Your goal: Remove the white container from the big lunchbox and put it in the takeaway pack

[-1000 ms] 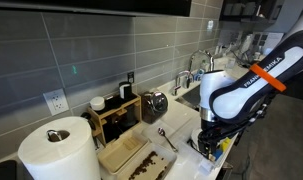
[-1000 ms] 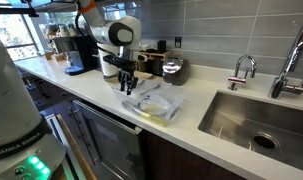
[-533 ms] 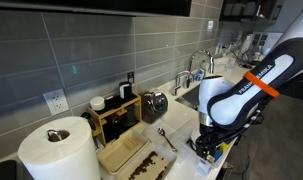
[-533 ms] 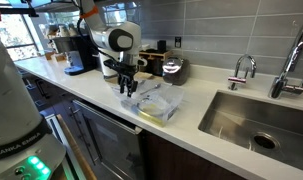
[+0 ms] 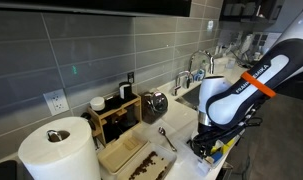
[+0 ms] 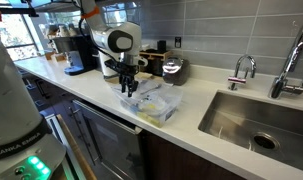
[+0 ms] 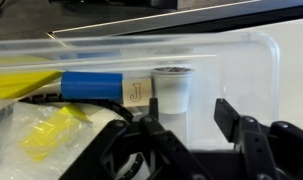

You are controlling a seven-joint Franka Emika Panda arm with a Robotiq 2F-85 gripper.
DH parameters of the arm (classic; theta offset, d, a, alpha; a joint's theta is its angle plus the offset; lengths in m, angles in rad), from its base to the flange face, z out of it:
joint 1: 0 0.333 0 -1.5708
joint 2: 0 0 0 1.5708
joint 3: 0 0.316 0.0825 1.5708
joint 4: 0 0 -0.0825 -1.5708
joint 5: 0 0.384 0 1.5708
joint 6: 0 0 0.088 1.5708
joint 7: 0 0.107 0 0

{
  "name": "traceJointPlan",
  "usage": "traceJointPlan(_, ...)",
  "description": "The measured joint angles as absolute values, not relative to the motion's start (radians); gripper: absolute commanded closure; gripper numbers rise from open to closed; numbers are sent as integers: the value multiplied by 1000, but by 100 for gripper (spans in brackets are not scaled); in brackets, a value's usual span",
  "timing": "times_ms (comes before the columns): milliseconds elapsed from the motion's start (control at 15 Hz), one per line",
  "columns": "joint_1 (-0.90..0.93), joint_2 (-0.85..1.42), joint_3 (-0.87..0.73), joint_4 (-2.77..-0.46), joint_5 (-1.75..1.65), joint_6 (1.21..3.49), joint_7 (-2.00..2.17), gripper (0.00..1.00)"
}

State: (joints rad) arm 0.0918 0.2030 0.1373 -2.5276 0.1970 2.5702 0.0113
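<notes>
My gripper should turn and straddle the white container's rim [image 7: 172, 72] before it closes, because the white container is up against the wooden block, away from the middle of my open fingers.
The big lunchbox [image 6: 156, 103] is a pale clear plastic box on the counter; its wall shows in the wrist view [image 7: 141, 48]. Inside it stands a small white container [image 7: 172, 90] next to a blue packet [image 7: 91, 85] and yellow wrappers [image 7: 46, 135]. My gripper [image 7: 179, 120] is open, its fingers lowered over the box on either side just in front of the white container. In an exterior view the gripper [image 6: 129, 88] hangs over the box's left end. The takeaway pack [image 5: 126, 157] lies flat, tan with a dark speckled half, left of the arm.
A wooden rack with dark bottles [image 5: 116, 110] and a chrome pot [image 5: 155, 103] stand by the tiled wall. A paper towel roll [image 5: 56, 150] is in the foreground. A spoon [image 5: 167, 138] lies by the pack. A sink [image 6: 256, 120] with faucets lies beyond.
The arm has lowered a little, bringing the open gripper closer down into the lunchbox. Nothing on the counter has moved.
</notes>
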Motion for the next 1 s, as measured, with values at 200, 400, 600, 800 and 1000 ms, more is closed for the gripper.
traceJointPlan(200, 87, 205, 140, -2527, 245, 2573, -16, 55)
traceJointPlan(400, 77, 206, 142, -2526, 306, 2578, -31, 45)
traceJointPlan(600, 65, 215, 137, -2529, 321, 2606, -17, 31)
traceJointPlan(800, 57, 225, 130, -2531, 324, 2613, 5, 44)
traceJointPlan(1000, 53, 236, 130, -2531, 339, 2613, 18, 58)
